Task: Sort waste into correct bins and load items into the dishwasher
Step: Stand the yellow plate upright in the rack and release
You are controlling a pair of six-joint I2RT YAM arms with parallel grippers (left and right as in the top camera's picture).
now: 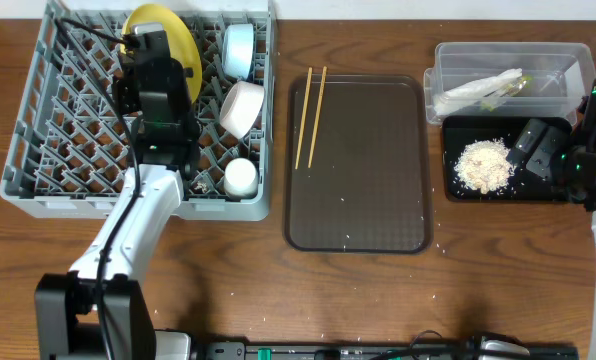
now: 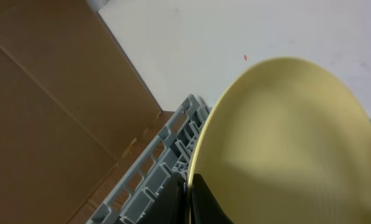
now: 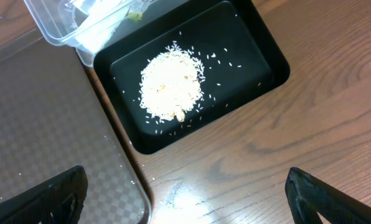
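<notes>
The yellow plate (image 1: 184, 50) is on its edge above free pegs of the rack (image 1: 210, 72) next to the light blue bowl, so my left gripper should keep lowering the plate until the rack holds it.
My left gripper (image 1: 141, 47) is shut on the rim of the yellow plate (image 1: 168, 38), which it holds above the grey dishwasher rack (image 1: 38, 150). In the left wrist view the two fingers (image 2: 201, 202) pinch the plate (image 2: 285, 143) at its edge. A light blue bowl (image 1: 240, 48), a white bowl (image 1: 243, 108) and a small white cup (image 1: 241, 177) sit in the rack. Two chopsticks (image 1: 311, 115) lie on the brown tray (image 1: 368, 200). My right gripper (image 3: 185, 186) hangs open over the black tray (image 3: 260, 56), which holds rice crumbs (image 3: 172, 84).
The clear tub (image 1: 558, 60) behind the black tray (image 1: 548, 190) holds the white napkin (image 1: 473, 90) and a greenish wrapper (image 1: 495, 100). A few crumbs are scattered on the brown tray and the wood. A cardboard wall (image 2: 42, 124) stands to the left of the rack.
</notes>
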